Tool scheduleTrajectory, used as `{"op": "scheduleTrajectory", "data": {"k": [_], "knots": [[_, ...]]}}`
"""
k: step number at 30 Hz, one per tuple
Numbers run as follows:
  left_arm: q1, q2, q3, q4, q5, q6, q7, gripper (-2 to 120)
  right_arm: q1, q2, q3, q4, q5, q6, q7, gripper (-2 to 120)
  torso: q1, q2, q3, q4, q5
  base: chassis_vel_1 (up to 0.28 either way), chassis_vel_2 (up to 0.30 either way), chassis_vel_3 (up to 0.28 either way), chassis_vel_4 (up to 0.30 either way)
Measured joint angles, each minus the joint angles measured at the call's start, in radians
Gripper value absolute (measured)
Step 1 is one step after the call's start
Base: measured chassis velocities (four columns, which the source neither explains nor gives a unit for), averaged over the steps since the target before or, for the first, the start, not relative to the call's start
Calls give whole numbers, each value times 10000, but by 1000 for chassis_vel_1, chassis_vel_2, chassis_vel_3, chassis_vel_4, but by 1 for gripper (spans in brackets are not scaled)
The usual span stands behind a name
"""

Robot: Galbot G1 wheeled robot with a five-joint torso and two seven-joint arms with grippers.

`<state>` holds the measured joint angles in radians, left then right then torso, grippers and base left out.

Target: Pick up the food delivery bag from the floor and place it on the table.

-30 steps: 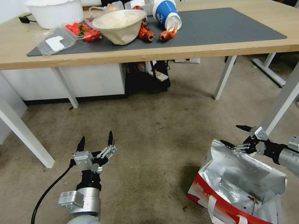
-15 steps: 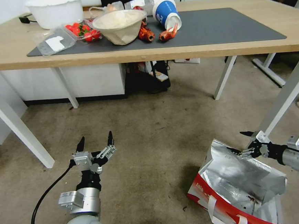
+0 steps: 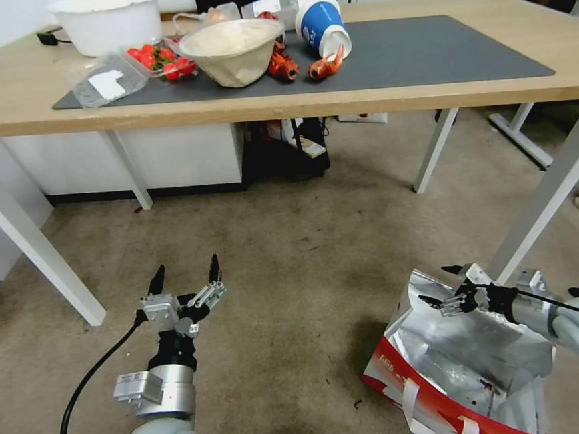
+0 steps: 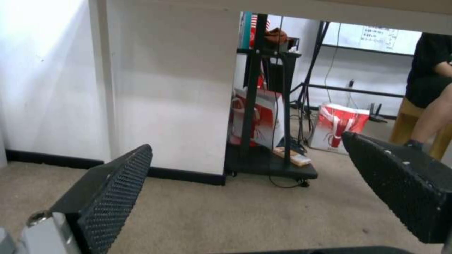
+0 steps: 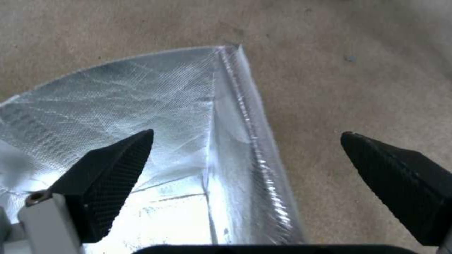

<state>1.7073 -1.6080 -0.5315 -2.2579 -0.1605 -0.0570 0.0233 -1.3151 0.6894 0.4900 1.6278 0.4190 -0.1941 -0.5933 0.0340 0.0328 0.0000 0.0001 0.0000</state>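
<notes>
The robot's right gripper straddles the bag's rim (image 3: 411,280) close to a corner, so the food delivery bag (image 3: 462,368) will hang at a tilt with its opening wide open when the robot lifts it.
The food delivery bag (image 3: 457,357) stands open on the floor (image 3: 292,257) at the lower right, with a red side, white strap handles and crinkled silver foil lining. My right gripper (image 3: 440,285) is open and hovers at the bag's far upper rim. In the right wrist view its fingers (image 5: 108,176) straddle the foil edge of the bag (image 5: 235,141), one over the lining and one over the floor, not touching. My left gripper (image 3: 183,272) is open above the floor at the lower left, holding nothing. The table (image 3: 19,98) spans the top, with a dark grey mat (image 3: 436,45).
On the table's left half sit a white tub (image 3: 107,21), a tomato tray (image 3: 157,59), a beige bowl (image 3: 231,48), a blue-and-white cup (image 3: 321,24) and red crayfish pieces (image 3: 304,65). White table legs (image 3: 548,196) stand right behind the bag. A black shelf (image 4: 268,106) is under the table.
My right gripper has come down and to the left, from behind the bag's far corner to its upper rim. The left arm and the bag have not moved.
</notes>
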Motion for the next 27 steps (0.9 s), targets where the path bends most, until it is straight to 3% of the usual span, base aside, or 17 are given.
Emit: {"op": "scheduleTrajectory", "data": {"k": [4,6,7,9,13,16,22,24,27], "knots": [[0,0,-5,-2,6,-12,0,100,128,59,-226,-150,-105,-5,30,92,-1,1,0,-1,0,0,0,0,0],[-3,0,2,4,21,-20,6,100,186,113,-431,-358,-282,3,17,69,0,1,-1,-1,-1,0,0,0,0],[-3,0,2,4,21,-20,6,100,186,113,-431,-358,-282,3,17,69,0,1,-1,-1,-1,0,0,0,0],[-9,0,7,30,32,-25,12,100,195,131,-501,-527,-393,25,-13,55,0,2,0,-1,-1,0,0,0,0],[-8,0,13,41,41,-36,14,100,183,157,-528,-588,-444,54,-34,45,0,2,0,-1,0,0,0,0,0],[-3,0,14,42,47,-38,15,100,131,179,-509,-576,-449,80,-66,30,0,2,0,-1,1,0,0,0,0],[-2,0,13,42,48,-38,16,100,49,126,-331,-480,-293,191,-242,16,0,3,-1,-1,0,0,0,0,0],[-3,0,22,42,50,-34,16,100,-38,23,-171,-434,-172,279,-426,3,-1,2,0,-1,0,0,0,0,0],[-5,0,28,43,51,-29,17,100,-127,-79,-42,-370,-32,301,-497,0,0,3,-1,-2,1,0,0,0,0]]}}
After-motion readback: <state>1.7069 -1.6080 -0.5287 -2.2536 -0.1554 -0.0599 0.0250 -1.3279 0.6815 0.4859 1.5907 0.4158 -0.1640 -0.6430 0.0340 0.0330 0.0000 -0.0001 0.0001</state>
